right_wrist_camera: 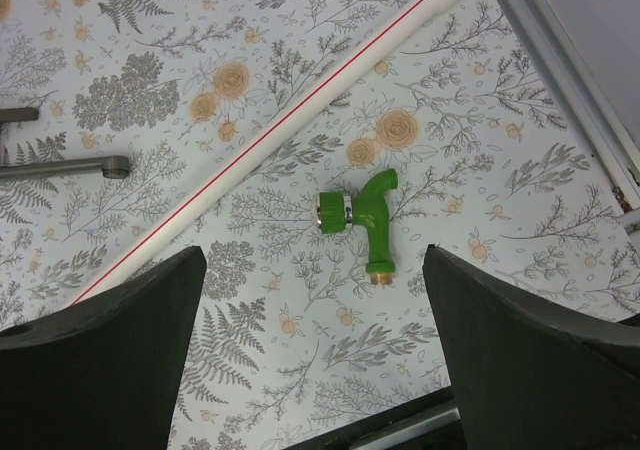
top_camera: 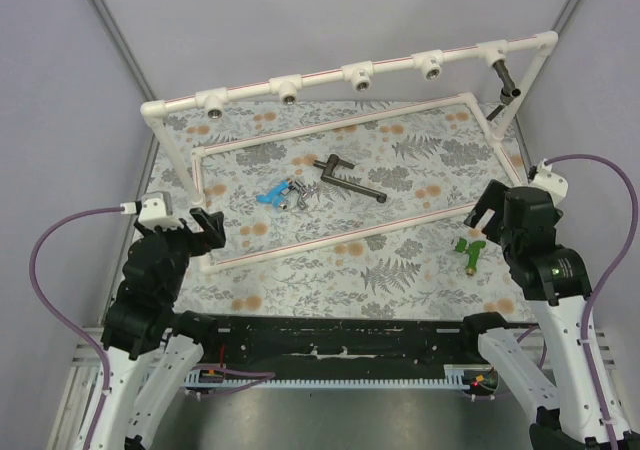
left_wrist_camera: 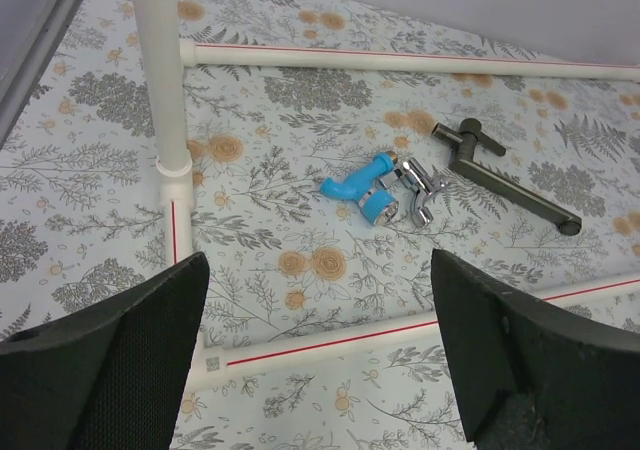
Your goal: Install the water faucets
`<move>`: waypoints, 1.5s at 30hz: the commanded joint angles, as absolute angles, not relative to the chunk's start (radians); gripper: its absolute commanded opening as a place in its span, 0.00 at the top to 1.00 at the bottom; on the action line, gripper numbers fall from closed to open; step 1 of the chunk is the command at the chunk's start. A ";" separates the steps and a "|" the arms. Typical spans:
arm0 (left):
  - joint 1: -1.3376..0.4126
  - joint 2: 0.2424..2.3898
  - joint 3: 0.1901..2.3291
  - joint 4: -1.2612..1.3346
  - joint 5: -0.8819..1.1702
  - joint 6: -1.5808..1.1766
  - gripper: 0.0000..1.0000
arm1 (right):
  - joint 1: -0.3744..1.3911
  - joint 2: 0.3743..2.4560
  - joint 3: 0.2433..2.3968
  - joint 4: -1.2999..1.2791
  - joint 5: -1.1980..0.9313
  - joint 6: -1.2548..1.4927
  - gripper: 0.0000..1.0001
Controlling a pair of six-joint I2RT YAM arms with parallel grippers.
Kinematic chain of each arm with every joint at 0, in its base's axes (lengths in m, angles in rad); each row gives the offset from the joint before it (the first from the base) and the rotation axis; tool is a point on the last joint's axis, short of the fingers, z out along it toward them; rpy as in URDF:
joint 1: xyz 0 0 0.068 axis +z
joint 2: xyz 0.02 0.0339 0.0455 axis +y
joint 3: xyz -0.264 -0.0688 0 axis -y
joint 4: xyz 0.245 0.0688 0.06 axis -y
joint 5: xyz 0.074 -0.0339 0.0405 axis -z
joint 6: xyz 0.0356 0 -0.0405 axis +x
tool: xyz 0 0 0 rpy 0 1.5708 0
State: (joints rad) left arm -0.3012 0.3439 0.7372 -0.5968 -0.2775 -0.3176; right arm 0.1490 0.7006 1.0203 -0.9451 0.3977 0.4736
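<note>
The green faucet's threaded end points in between my open fingers, so my right gripper should next go down until the fingers are on both sides of the green collar, then close.
Four water faucets lie loose on the flowered mat. A light blue faucet (top_camera: 270, 195) (left_wrist_camera: 352, 182) touches a shiny silver one (top_camera: 296, 192) (left_wrist_camera: 418, 185) inside the pipe rectangle, and a longer dark grey one with a lever (top_camera: 350, 178) (left_wrist_camera: 505, 175) lies just right of them. A bright green faucet (top_camera: 470, 250) (right_wrist_camera: 368, 225) lies outside the rectangle at the right. My left gripper (top_camera: 203, 227) (left_wrist_camera: 320, 270) hovers open over the rectangle's near left corner, holding nothing. Open and empty, my right gripper (top_camera: 490, 210) (right_wrist_camera: 312, 260) hangs just short of the green faucet.
A white pipe frame (top_camera: 320, 80) spans the back, with several threaded sockets (top_camera: 358, 75) facing forward. Its base pipes (top_camera: 330, 240) form a rectangle on the mat. A dark faucet (top_camera: 505, 80) sits in the top pipe's rightmost socket. Grey walls close both sides.
</note>
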 commanded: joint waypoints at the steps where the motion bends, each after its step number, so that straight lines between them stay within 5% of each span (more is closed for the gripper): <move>1: -0.308 0.327 0.719 -0.560 -0.244 -0.348 0.05 | 0.153 0.721 1.029 -0.975 0.396 0.524 0.02; 17: -0.307 0.485 0.718 -0.641 -0.100 -0.422 0.05 | 0.120 1.100 0.962 -1.085 0.324 0.692 0.02; 34: -0.318 0.500 0.683 -0.614 -0.060 -0.405 0.04 | -0.176 1.298 0.801 -0.847 0.158 0.699 0.21; 45: -0.321 0.578 0.673 -0.540 0.099 -0.446 0.02 | -0.216 1.407 0.718 -0.710 -0.030 0.673 0.52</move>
State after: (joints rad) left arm -0.3164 0.5419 0.6804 -0.6170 -0.0151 -0.4023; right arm -0.2150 1.3933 0.7555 -0.7811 0.0624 0.6765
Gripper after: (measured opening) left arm 0.980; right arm 0.539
